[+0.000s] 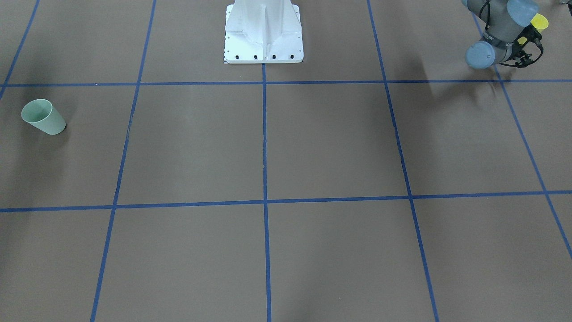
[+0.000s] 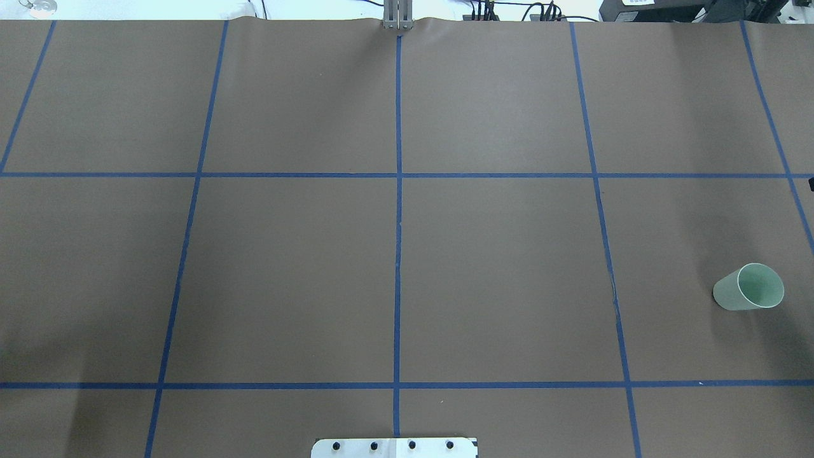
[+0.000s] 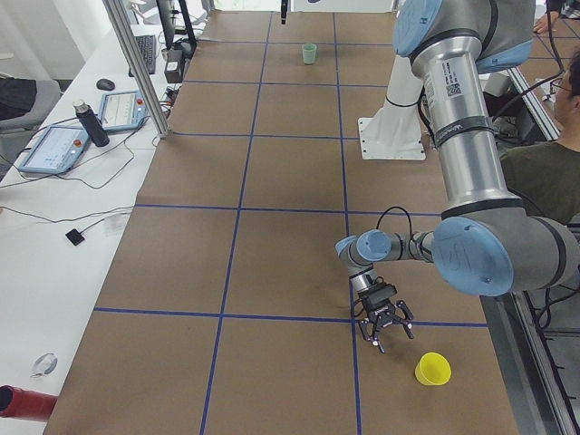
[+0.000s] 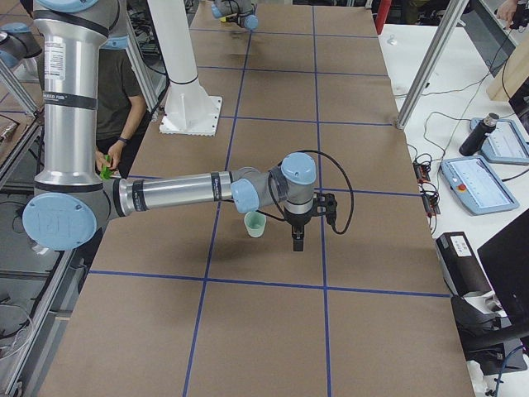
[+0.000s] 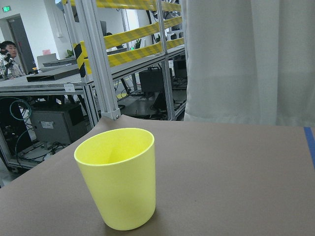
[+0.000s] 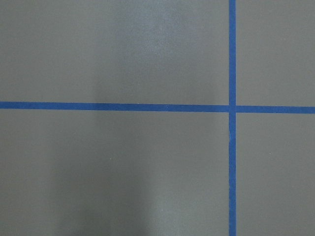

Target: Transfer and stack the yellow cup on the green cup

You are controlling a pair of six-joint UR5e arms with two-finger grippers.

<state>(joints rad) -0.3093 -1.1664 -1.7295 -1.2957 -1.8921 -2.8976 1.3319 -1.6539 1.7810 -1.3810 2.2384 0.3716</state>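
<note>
The yellow cup (image 5: 122,184) should be empty when I lift it, because only the smooth inside (image 5: 116,146) shows below the yellow cup's open rim.
The yellow cup (image 5: 118,179) (image 3: 433,369) stands upright on the brown table near its left end, left of the middle in the left wrist view; it also shows in the front view, partly behind the arm (image 1: 539,21). My left gripper (image 3: 388,337) hangs low over the table a short way from it, open and empty (image 1: 525,60). The green cup (image 2: 749,287) stands upright at the right end (image 1: 43,116). My right gripper (image 4: 297,245) points down beside the green cup (image 4: 255,224), apart from it; I cannot tell whether it is open or shut.
Blue tape lines (image 6: 231,108) divide the brown table cover into squares. The robot's white base (image 1: 263,36) stands at the middle of the near edge. A seated person (image 3: 544,172) is behind the robot. Side benches hold tablets and a bottle (image 4: 475,136).
</note>
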